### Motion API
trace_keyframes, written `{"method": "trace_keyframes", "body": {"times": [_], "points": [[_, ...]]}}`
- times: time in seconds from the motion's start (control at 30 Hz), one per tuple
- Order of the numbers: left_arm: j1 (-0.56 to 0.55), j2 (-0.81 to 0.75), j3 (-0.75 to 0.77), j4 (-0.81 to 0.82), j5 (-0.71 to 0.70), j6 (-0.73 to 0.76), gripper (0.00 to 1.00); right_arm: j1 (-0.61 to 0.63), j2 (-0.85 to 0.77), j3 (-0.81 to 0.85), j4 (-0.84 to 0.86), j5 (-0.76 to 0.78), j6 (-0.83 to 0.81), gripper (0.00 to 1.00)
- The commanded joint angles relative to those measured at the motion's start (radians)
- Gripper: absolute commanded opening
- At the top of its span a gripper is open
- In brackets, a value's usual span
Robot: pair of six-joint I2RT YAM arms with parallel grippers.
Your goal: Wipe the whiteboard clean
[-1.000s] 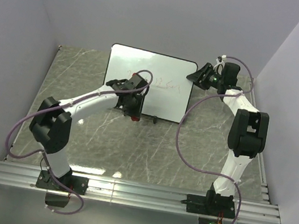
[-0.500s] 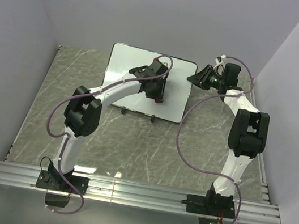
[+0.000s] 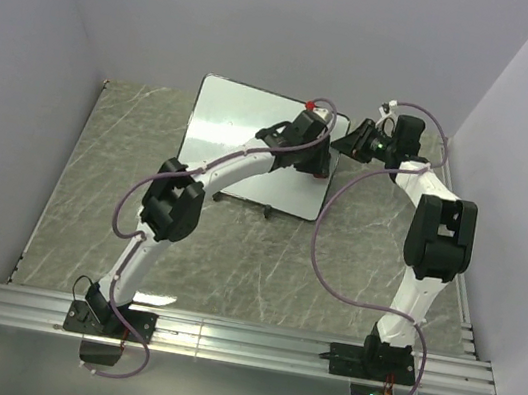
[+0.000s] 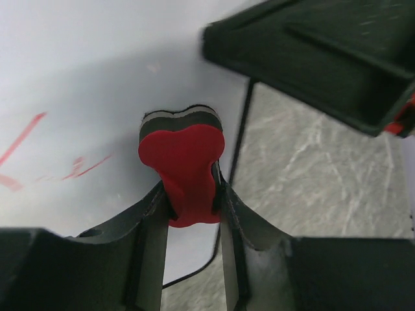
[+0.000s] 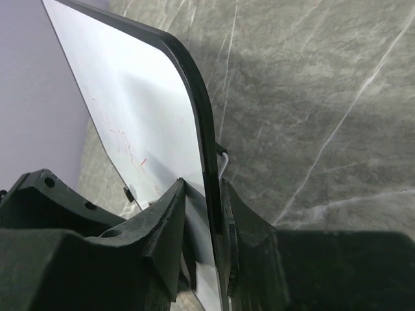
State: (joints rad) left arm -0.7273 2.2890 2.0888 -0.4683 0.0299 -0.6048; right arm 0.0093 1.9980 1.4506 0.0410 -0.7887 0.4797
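Note:
My right gripper is beside the eraser near the whiteboard's edge (image 4: 238, 139), and red marks (image 4: 23, 138) remain farther in, so I should wipe back over them with my left gripper.
The whiteboard (image 3: 246, 124) stands tilted at the back of the table, white with a thin black frame. Faint red marks remain on it (image 4: 39, 155), also visible in the right wrist view (image 5: 123, 139). My left gripper (image 3: 317, 164) is shut on the small red bow-shaped eraser (image 4: 185, 165) and presses its felt end against the board near the right edge. My right gripper (image 3: 347, 138) is shut on the board's right edge (image 5: 204, 155), one finger on each face. The right gripper's body shows dark at the upper right of the left wrist view (image 4: 324, 58).
The grey marble tabletop (image 3: 234, 253) spreads in front of the board. The board's small black feet (image 3: 269, 214) rest on it. Pale walls (image 3: 22, 66) enclose the left, back and right sides. An aluminium rail (image 3: 240, 341) runs along the near edge.
My left gripper has swept the eraser from the board's lower middle up and right to its right edge. The right gripper has stayed clamped on the board.

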Motion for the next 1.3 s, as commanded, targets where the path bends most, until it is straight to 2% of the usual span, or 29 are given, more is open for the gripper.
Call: {"method": "trace_keyframes", "body": {"times": [0.0, 0.17, 0.4, 0.6, 0.73, 0.9, 1.17, 1.27], "points": [[0.0, 0.046, 0.065, 0.063, 0.025, -0.026, 0.0, 0.03, -0.056, -0.009, -0.093, 0.065, -0.081, 0.0], [0.006, 0.037, 0.062, 0.028, -0.063, -0.009, 0.0, 0.041, -0.07, -0.006, -0.105, 0.074, -0.087, 0.0], [0.11, -0.088, -0.16, 0.057, -0.116, 0.01, 0.0, 0.043, -0.088, -0.012, -0.104, 0.077, -0.089, 0.0], [0.166, -0.099, -0.171, 0.025, -0.179, 0.043, 0.0, 0.047, -0.102, -0.013, -0.104, 0.072, -0.096, 0.0], [0.143, -0.063, -0.084, -0.012, -0.182, 0.082, 0.0, 0.055, -0.104, -0.012, -0.11, 0.077, -0.101, 0.0], [0.063, -0.008, 0.025, -0.043, -0.163, 0.096, 0.0, 0.066, -0.102, 0.004, -0.122, 0.085, -0.105, 0.0], [-0.029, 0.013, -0.01, -0.078, -0.125, 0.083, 0.0, 0.069, -0.108, 0.011, -0.133, 0.092, -0.115, 0.0], [-0.052, -0.019, -0.096, -0.07, -0.163, 0.076, 0.0, 0.07, -0.111, 0.008, -0.133, 0.092, -0.113, 0.0]]}}
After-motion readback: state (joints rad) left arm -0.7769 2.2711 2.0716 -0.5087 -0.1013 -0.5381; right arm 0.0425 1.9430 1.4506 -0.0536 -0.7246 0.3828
